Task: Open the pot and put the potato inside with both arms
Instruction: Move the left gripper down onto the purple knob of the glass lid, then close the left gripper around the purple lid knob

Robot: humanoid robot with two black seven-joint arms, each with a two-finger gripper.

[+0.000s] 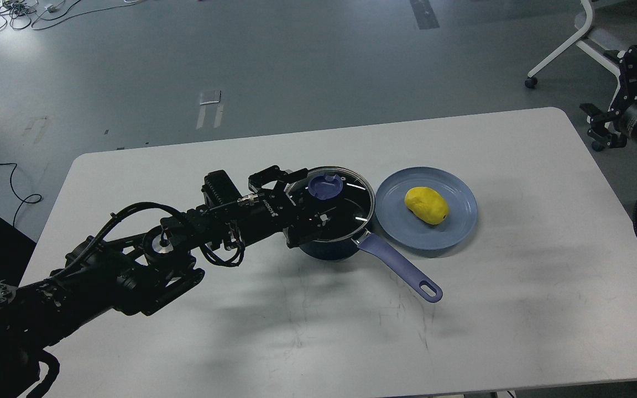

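Note:
I should expect an empty pot when I take the glass lid off, since only a plain dark inside shows through it.
The dark navy pot stands mid-table with its lavender handle pointing to the front right. The glass lid with its blue knob lies on it. My left gripper is open, low over the lid's left part just left of the knob, one finger behind the rim and one in front. The knob shows free between them. The yellow potato lies on the blue-grey plate right of the pot. My right gripper hangs open and empty off the table's far right edge.
The white table ends close behind the pot and plate. A white chair leg with a caster stands on the floor at the back right. Cables lie on the floor at the far left.

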